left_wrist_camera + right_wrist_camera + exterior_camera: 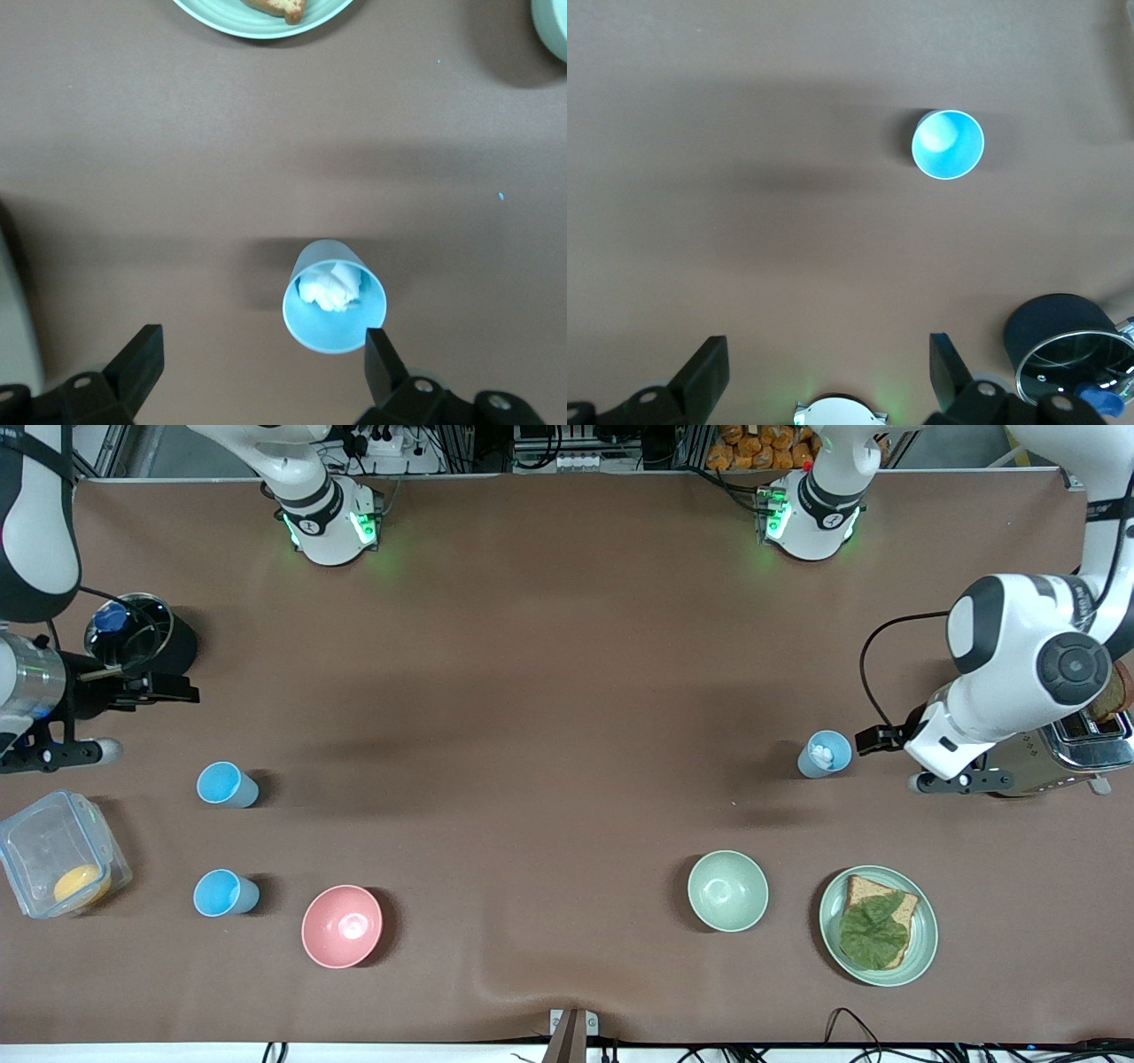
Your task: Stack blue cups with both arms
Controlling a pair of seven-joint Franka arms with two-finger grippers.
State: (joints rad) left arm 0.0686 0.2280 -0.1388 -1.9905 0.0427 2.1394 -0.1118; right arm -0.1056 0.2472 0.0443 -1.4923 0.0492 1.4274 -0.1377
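The crumpled white wad (821,756) is lying below the rim of the light-blue cup (831,732), so it will stay inside and come along when I carry the cup.
Three light-blue cups stand upright on the brown table. Two are toward the right arm's end: one (227,784) farther from the front camera, one (225,893) nearer. The third (824,754) is toward the left arm's end and holds a crumpled white wad. My left gripper (877,737) is open and empty beside the third cup. In the left wrist view that cup (335,308) sits just off one finger of the gripper (264,354). My right gripper (164,688) is open and empty beside a black pot. The right wrist view shows its gripper (828,359) with one empty cup (948,143) well apart.
A black pot with a glass lid (142,638) (1063,350) and a clear box (58,864) are at the right arm's end. A pink bowl (341,926), a pale green bowl (728,890), a plate with bread (921,939) and a toaster (1072,744) also stand here.
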